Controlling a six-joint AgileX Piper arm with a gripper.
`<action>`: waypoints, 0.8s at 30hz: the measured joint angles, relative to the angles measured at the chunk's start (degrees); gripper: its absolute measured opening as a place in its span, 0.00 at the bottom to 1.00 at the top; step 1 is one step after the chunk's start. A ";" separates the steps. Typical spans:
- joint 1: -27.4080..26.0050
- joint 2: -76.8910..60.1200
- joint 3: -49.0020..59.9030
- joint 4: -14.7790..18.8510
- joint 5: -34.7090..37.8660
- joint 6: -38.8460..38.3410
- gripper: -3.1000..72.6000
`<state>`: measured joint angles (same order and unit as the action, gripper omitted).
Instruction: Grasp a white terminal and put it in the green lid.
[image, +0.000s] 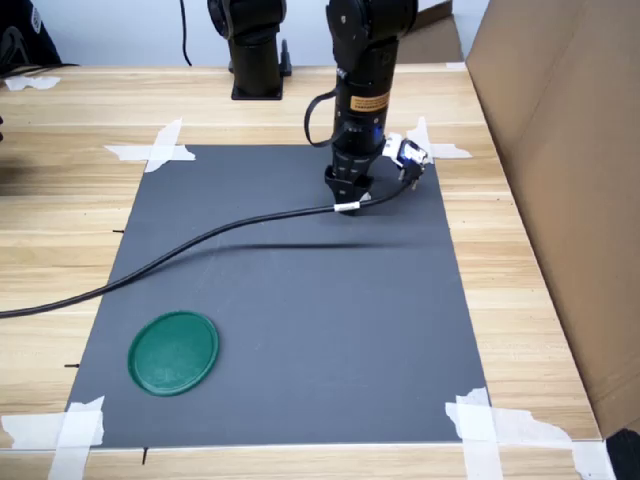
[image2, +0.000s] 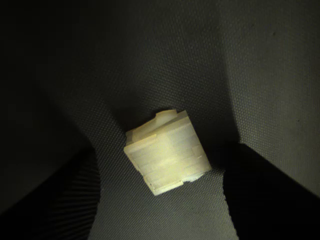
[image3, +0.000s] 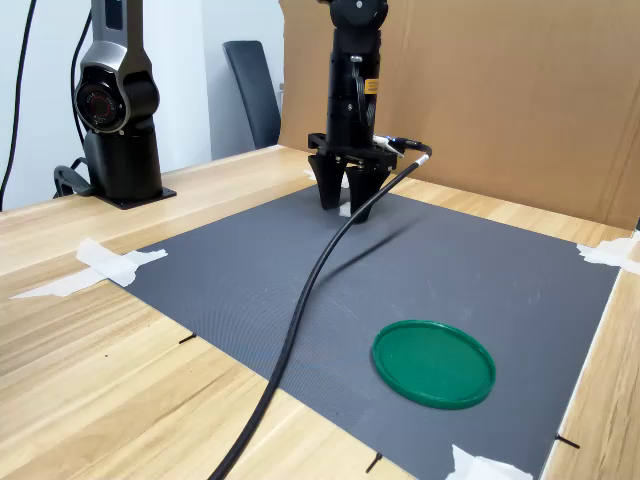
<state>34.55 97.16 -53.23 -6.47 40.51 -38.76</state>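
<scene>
My gripper will turn the white terminal (image2: 168, 154) partway toward square with the fingers when it closes, because the terminal lies skewed (image2: 138, 170) between the open fingers.
The white terminal (image2: 166, 154), a small blocky plastic piece, lies on the dark grey mat (image: 300, 330) directly under the wrist camera. My gripper (image2: 162, 165) is lowered onto the mat and open, with one dark finger on each side of the terminal and a gap at both. In the second exterior view the gripper (image3: 345, 207) stands upright at the mat's far part, a white speck of the terminal (image3: 345, 211) showing between its fingers. In the first exterior view the gripper (image: 350, 192) hides the terminal. The green lid (image: 174, 352) (image3: 433, 362) lies flat on the mat, well away from the gripper.
A black cable (image: 180, 255) runs from the wrist across the mat and off the first exterior view's left. Another arm's black base (image3: 120, 120) stands on the wooden table. A cardboard wall (image: 560, 180) borders one side. White tape strips (image: 155, 150) hold the mat's corners.
</scene>
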 joint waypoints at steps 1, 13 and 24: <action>0.00 0.00 0.00 0.00 0.05 0.14 0.84; 0.00 -2.21 0.00 0.03 -2.17 0.67 0.40; -15.91 -6.29 -9.82 5.46 8.32 -0.01 0.40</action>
<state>18.64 90.87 -63.05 -1.01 48.83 -38.77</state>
